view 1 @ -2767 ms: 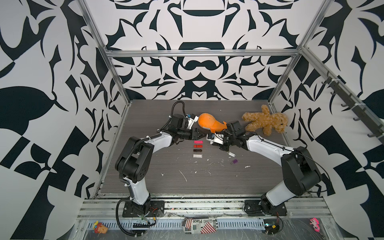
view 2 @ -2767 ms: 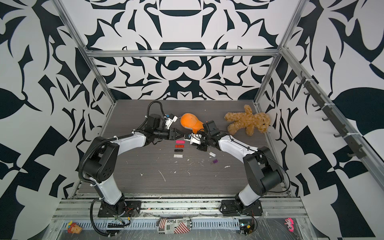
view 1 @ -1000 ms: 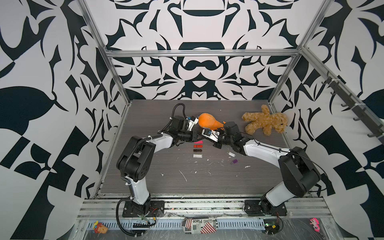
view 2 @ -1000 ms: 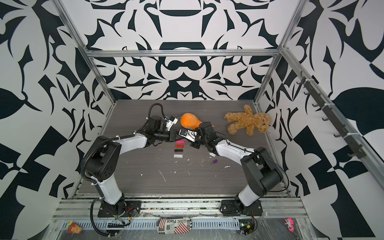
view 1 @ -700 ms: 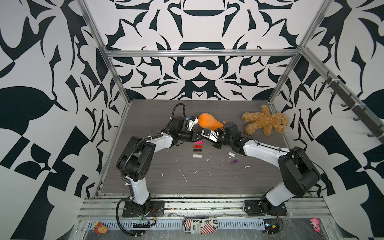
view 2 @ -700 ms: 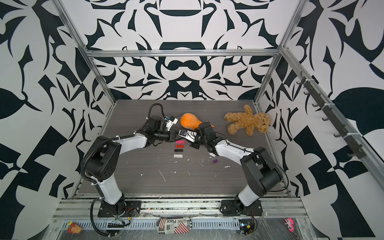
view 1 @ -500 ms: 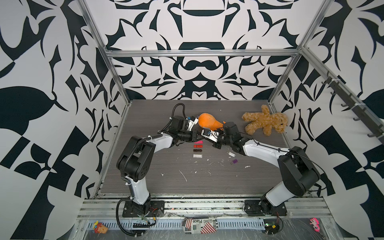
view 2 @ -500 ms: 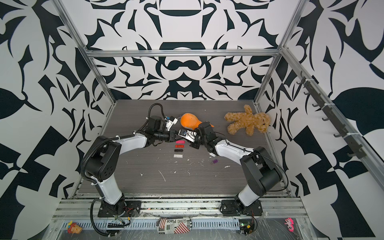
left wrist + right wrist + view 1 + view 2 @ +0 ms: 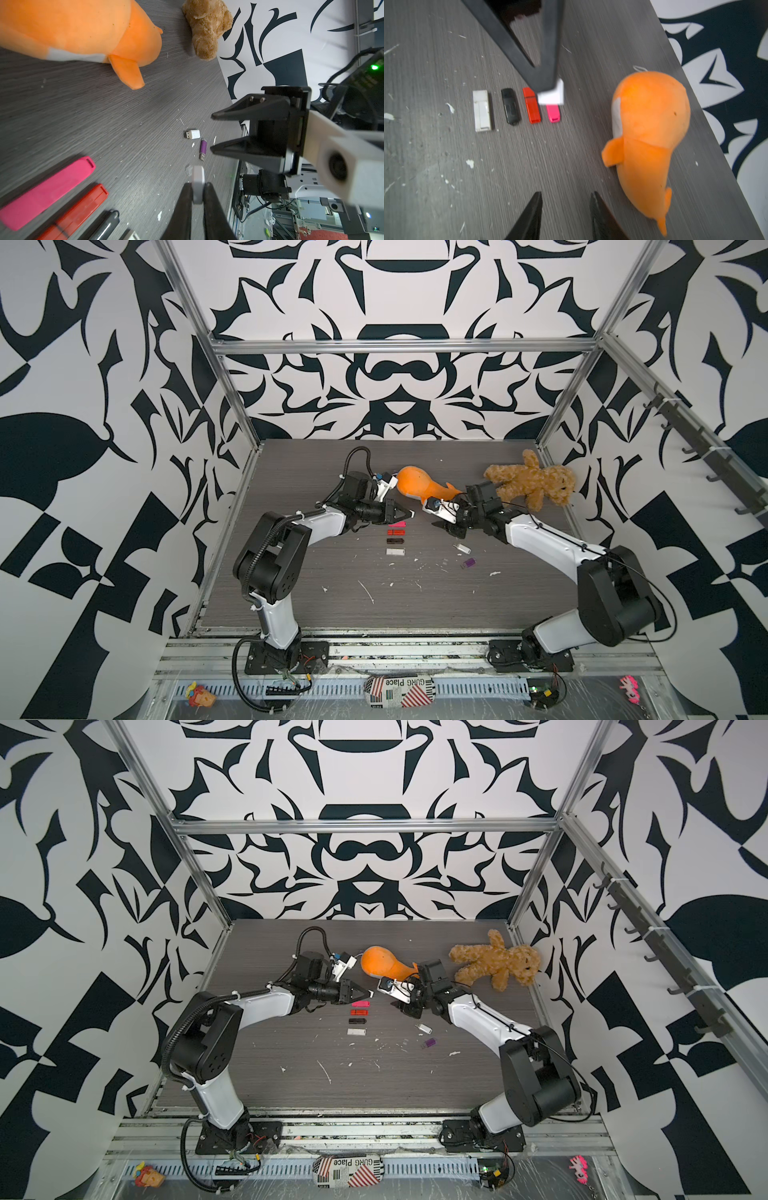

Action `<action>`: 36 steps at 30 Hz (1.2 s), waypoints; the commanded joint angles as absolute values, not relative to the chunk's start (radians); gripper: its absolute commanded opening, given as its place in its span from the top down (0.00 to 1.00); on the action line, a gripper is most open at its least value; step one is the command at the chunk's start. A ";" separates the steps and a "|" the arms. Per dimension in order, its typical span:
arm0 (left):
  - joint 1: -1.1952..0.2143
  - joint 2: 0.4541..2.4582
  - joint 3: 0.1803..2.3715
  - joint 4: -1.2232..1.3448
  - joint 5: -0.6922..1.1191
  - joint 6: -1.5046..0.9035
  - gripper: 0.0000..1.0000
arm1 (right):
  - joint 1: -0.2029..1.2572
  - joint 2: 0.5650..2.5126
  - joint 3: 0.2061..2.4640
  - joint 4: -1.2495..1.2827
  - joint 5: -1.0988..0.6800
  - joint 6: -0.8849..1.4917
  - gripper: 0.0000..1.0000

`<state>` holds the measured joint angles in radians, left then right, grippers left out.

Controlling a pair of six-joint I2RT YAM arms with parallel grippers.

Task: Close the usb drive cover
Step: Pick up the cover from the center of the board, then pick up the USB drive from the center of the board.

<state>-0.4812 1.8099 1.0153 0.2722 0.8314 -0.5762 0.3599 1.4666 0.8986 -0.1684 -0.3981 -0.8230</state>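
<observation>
The white drive's exposed plug (image 9: 187, 135) faces the cover my left gripper holds, so I should carry on bringing my right gripper toward the drive's body (image 9: 194, 134) until it closes there.
My left gripper (image 9: 197, 187) is shut on a small white usb drive (image 9: 197, 180) that sticks out past its tips. I cannot tell its cover from its body. In both top views the left gripper (image 9: 405, 514) (image 9: 365, 994) holds it just above the pink drive (image 9: 397, 524). My right gripper (image 9: 440, 524) (image 9: 566, 194) stands open and empty, a short way to the right and facing the left one. From the right wrist, the white usb drive (image 9: 552, 93) shows at the left fingertips, over the row of drives.
Pink, red (image 9: 395, 532), black (image 9: 395, 541) and white (image 9: 395, 551) drives lie in a row. A white drive with bare plug (image 9: 462, 548) and a purple one (image 9: 469, 563) lie under the right arm. An orange plush whale (image 9: 419, 487) and a teddy bear (image 9: 528, 485) lie behind.
The right gripper has opened and drawn back to the right, away from the left gripper. The left gripper has closed on the white drive and stayed in place.
</observation>
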 commanded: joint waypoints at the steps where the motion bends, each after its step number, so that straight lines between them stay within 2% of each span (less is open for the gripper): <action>1: -0.476 1.837 1.041 0.284 0.836 -0.570 0.86 | 0.311 1.455 0.878 -0.342 -0.337 -0.844 0.58; 4: -0.476 1.841 1.052 0.276 0.834 -0.565 0.86 | 0.290 1.480 0.875 -0.401 -0.283 -0.843 0.58; 20: -0.476 1.838 1.057 0.257 0.810 -0.554 0.86 | 0.273 1.618 0.934 -0.514 -0.268 -0.805 0.57; 29: -0.476 1.848 1.068 0.258 0.806 -0.555 0.86 | 0.260 1.653 0.942 -0.504 -0.230 -0.796 0.57; 36: -0.476 1.853 1.074 0.254 0.803 -0.555 0.86 | 0.258 1.689 0.954 -0.523 -0.216 -0.811 0.66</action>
<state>-0.4778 1.8416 1.0473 0.2638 0.8066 -0.5682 0.2630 1.6791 0.9302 -0.4889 -0.2302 -0.8089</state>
